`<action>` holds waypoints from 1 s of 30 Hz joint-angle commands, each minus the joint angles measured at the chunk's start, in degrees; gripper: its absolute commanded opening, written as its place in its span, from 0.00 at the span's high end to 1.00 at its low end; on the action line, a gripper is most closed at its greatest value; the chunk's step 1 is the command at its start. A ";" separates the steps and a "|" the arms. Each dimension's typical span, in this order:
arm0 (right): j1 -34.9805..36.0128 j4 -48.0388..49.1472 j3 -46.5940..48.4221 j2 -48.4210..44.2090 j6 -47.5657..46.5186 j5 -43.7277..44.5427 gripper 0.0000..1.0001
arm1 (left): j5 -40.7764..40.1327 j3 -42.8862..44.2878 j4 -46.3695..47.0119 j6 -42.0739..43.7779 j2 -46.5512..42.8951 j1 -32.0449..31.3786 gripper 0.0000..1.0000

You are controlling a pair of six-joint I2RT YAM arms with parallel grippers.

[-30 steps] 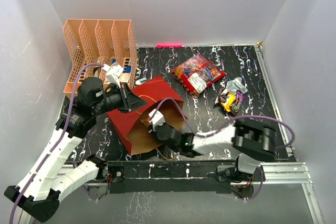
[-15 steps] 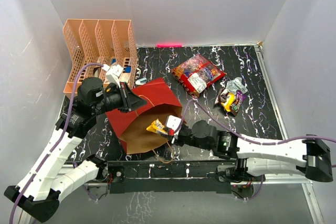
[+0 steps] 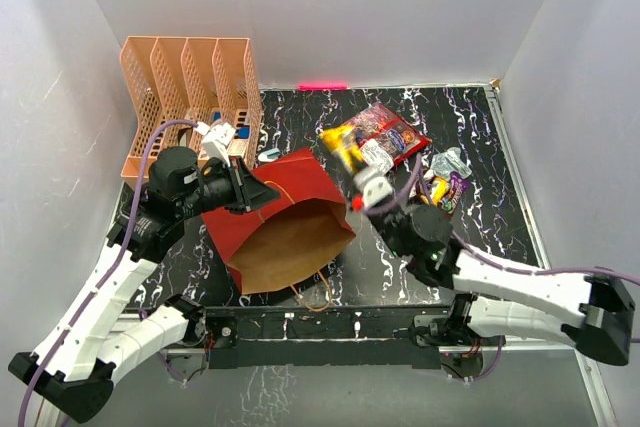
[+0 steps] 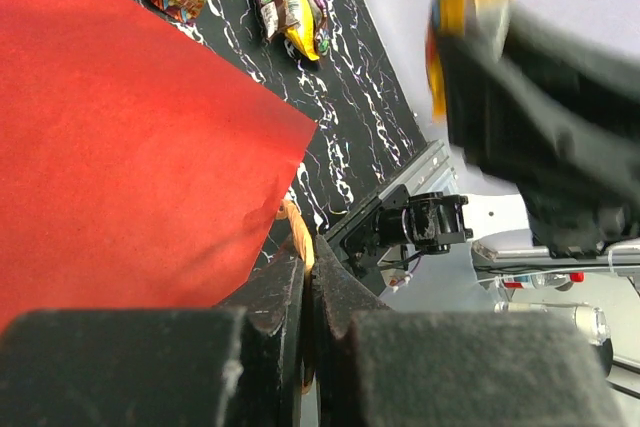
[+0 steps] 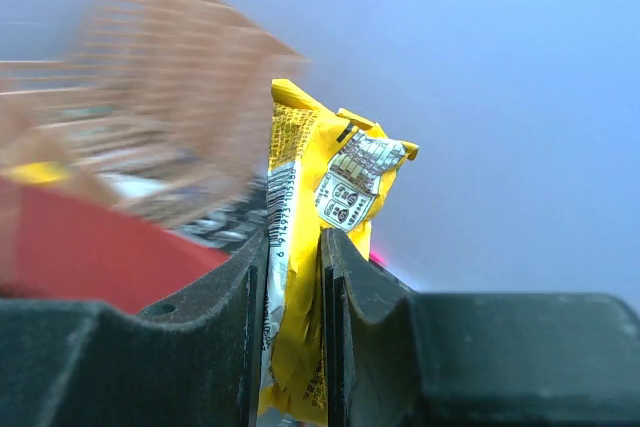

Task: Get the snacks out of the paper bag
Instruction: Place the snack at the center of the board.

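Note:
The yellow snack packet (image 3: 344,146) is clear of the red paper bag, so my right gripper keeps moving toward the pile of small packets (image 3: 446,181) and lets go there.
The red paper bag (image 3: 268,212) lies on its side, brown mouth open toward the near edge; it also covers the left part of the left wrist view (image 4: 130,137). My left gripper (image 3: 243,190) is shut on the bag's tan twisted handle (image 4: 297,237) and holds the upper edge up. My right gripper (image 3: 352,159) is shut on a yellow snack packet (image 3: 340,143), lifted above the table right of the bag; the packet stands between the jaws in the right wrist view (image 5: 305,247). The large red candy bag (image 3: 385,140) and a pile of small packets (image 3: 443,187) lie on the table.
A peach perforated file rack (image 3: 190,97) stands at the back left. A pink stick (image 3: 322,86) lies along the back wall. White walls close in three sides. A second tan handle (image 3: 318,297) lies at the bag's mouth by the front edge.
My right gripper has come out of the bag's mouth with the yellow packet and risen up and right, toward the candy bag. The left arm has not moved.

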 commanded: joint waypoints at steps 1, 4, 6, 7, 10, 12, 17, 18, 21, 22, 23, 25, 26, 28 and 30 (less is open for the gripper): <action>-10.70 21.91 3.00 10.41 5.15 25.99 0.93 | 0.03 0.97 0.16 -0.02 0.03 0.10 1.00; -18.19 12.96 8.10 17.58 18.46 39.42 0.93 | -0.03 1.14 -0.16 -0.10 0.04 0.10 1.00; -22.03 0.29 11.12 19.52 31.59 40.78 0.93 | -0.27 1.34 -0.54 -0.16 -0.05 0.11 1.00; -24.20 -5.72 12.12 19.79 38.72 39.96 0.93 | -0.43 1.43 -0.83 -0.10 -0.16 0.10 1.00; -31.74 -15.49 12.23 19.87 54.86 33.50 0.93 | -0.50 1.50 -1.41 -0.01 -0.36 0.12 1.00; -37.37 -19.08 12.04 20.69 61.35 28.95 0.93 | -0.50 1.45 -1.61 -0.01 -0.35 0.11 1.00; -47.42 -24.09 12.81 25.39 65.26 21.93 0.93 | -0.07 1.28 -1.24 0.00 -0.02 0.10 1.00; -48.73 -24.53 12.74 26.34 65.30 21.46 0.93 | -0.03 1.28 -1.12 -0.07 0.02 0.10 1.00; -52.11 -25.31 12.11 28.35 66.16 19.54 0.93 | 0.21 1.21 -0.85 -0.19 -0.01 0.10 1.00; -53.07 -25.32 11.85 28.81 66.48 18.80 0.93 | 0.21 1.19 -0.82 -0.18 -0.02 0.10 1.00; -54.04 -25.34 11.63 29.26 67.10 18.22 0.93 | 0.23 1.12 -0.85 -0.20 0.02 0.10 1.00; -55.37 -25.32 11.14 30.36 68.20 16.94 0.93 | 0.35 1.02 -0.85 -0.20 0.00 0.10 1.00; -55.95 -25.32 11.12 31.05 68.33 15.34 0.93 | 0.38 1.01 -0.85 -0.18 0.05 0.15 1.00; -56.68 -25.93 11.22 32.25 68.83 13.79 0.93 | 0.61 1.11 -0.90 -0.25 0.05 0.10 1.00; -56.90 -26.49 11.05 33.16 69.54 12.74 0.92 | 0.53 1.34 -1.21 -0.03 -0.11 0.16 1.00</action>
